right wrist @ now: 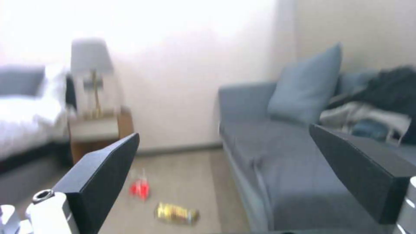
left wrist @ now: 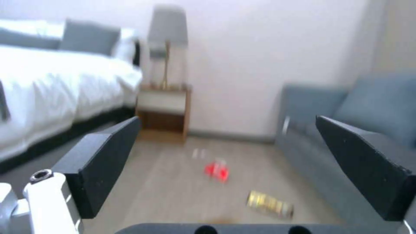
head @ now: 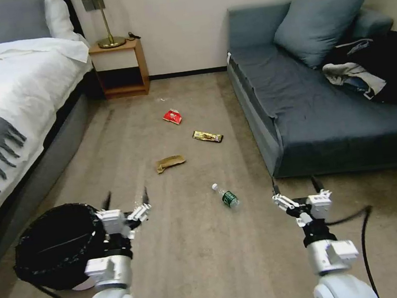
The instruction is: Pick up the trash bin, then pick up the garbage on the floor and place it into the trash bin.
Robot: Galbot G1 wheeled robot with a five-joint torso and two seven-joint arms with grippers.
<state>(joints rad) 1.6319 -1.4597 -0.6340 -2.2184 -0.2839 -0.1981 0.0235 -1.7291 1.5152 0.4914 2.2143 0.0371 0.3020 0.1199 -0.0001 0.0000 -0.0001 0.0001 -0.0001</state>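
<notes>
I can see carpet through the clear part of the bottle (head: 221,192) under the white cap, so I expect the clear bottle (head: 229,199) to be empty when I lift it.
The trash bin (head: 55,246), low and lined with a crinkly black bag, stands on the carpet at the near left beside the bed. My left gripper (head: 126,198) hangs open just right of its rim, holding nothing. Garbage lies ahead on the floor: a red snack packet (head: 173,117), a gold bar wrapper (head: 207,136), a crumpled brown paper piece (head: 170,162) and a clear bottle with a green label (head: 226,196). My right gripper (head: 295,185) is open near the sofa's front corner, right of the bottle. The left wrist view shows the packet (left wrist: 216,171) and wrapper (left wrist: 269,204) between its open fingers.
A bed (head: 6,94) with white bedding runs along the left. A wooden nightstand (head: 120,67) with a brass lamp stands at the back wall. A blue sofa (head: 328,110) with a pillow and a heap of clothes (head: 381,71) fills the right. Carpet lies between them.
</notes>
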